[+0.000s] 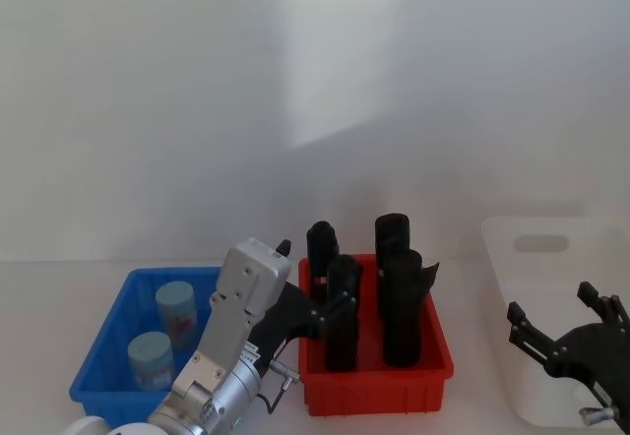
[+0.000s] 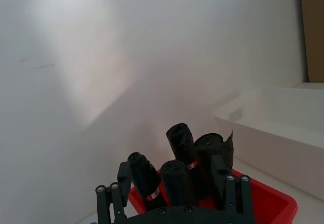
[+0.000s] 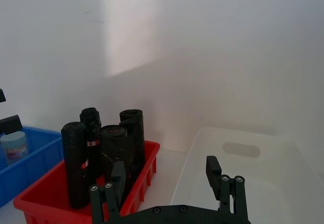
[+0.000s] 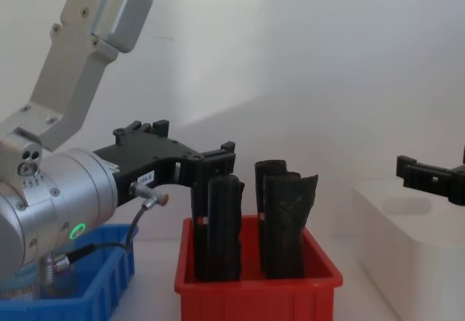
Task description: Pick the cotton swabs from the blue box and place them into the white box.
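The tall black roll (image 4: 283,228) will come away and leave the rear roll standing as I lift, since the loose flap (image 4: 309,194) points away from that rear roll.
Two cotton swabs jars (image 1: 177,309) (image 1: 151,358), clear with pale blue lids, stand in the blue box (image 1: 106,348) at the left. One jar (image 3: 12,145) also shows in the right wrist view, inside the blue box (image 3: 28,165). My left gripper (image 1: 313,282) hangs open and empty above the gap between the blue box and the red bin, pointing at the black rolls (image 2: 172,176). My right gripper (image 1: 556,317) is open and empty over the near part of the white box (image 1: 541,248), which looks empty (image 3: 243,150).
A red bin (image 1: 374,391) with several tall black rolls (image 1: 394,287) stands between the blue and white boxes. A plain white wall rises close behind the table. The left arm's silver housing (image 1: 231,337) overhangs the blue box's right side.
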Available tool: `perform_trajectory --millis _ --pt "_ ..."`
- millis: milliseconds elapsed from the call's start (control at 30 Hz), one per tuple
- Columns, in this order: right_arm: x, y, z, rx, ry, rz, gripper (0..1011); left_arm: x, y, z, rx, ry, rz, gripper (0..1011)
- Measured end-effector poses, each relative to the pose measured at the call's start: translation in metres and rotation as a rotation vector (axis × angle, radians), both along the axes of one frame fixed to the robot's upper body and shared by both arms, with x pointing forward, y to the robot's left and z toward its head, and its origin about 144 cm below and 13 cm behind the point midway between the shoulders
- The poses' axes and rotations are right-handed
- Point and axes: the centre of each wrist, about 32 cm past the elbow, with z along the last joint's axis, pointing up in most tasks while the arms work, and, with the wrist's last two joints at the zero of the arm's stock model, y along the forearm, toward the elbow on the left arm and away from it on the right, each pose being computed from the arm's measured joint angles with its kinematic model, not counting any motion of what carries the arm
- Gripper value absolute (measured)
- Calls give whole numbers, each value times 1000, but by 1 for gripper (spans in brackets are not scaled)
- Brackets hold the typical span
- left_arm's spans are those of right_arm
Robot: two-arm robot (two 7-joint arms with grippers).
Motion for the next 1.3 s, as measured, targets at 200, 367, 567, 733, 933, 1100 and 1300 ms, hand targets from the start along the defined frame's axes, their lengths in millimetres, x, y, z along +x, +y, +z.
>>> perform_trajectory --millis 200,367,567,733,933,1100,1300 --pt "0 0 0 0 0 0 1001 0 0 0 0 0 0 1000" --pt "0 0 0 0 0 0 1001 0 0 0 0 0 0 1000" --pt "0 0 0 0 0 0 1001 0 0 0 0 0 0 1000" --pt "0 0 0 0 0 0 1001 0 0 0 0 0 0 1000" --pt "0 0 0 0 0 0 1001 0 0 0 0 0 0 1000" --pt "3 1 0 1 -1 10 1002 0 0 0 0 0 0 1000" --pt "17 4 0 6 8 31 1001 0 0 0 0 0 0 1000"
